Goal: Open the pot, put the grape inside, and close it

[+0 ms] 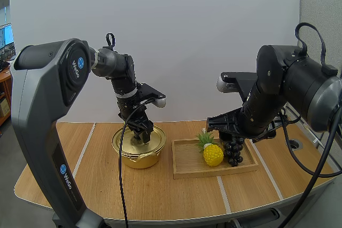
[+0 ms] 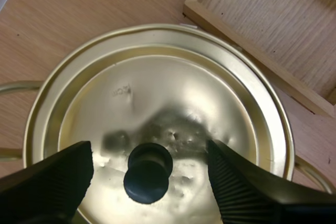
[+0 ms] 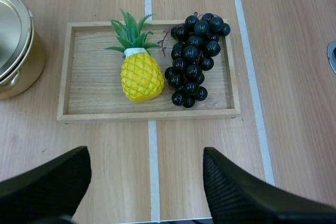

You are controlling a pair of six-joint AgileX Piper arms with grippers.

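Note:
The pot's side handles point(image 2: 314, 174) come out from under the lid's round rim, so the gold lid point(image 2: 157, 103) will come away in one piece and leave the pot standing when I lift.
A gold pot point(image 1: 138, 150) stands on the table with its gold lid point(image 2: 157, 103) on. My left gripper point(image 2: 149, 177) is open right above the lid, its fingers on either side of the black knob point(image 2: 148, 172) without touching it. In the high view that gripper point(image 1: 143, 133) sits low over the pot. A bunch of dark grapes point(image 3: 193, 59) lies at the right end of the wooden tray point(image 3: 79, 109). My right gripper point(image 3: 147, 192) hovers open above the table just in front of the tray, holding nothing. The grapes point(image 1: 233, 151) lie below the right arm.
A yellow toy pineapple point(image 3: 139, 72) lies in the tray beside the grapes; it shows again point(image 1: 211, 152) in the high view. The tray point(image 1: 192, 168) sits just right of the pot. White tape lines point(image 3: 154, 171) cross the wooden tabletop.

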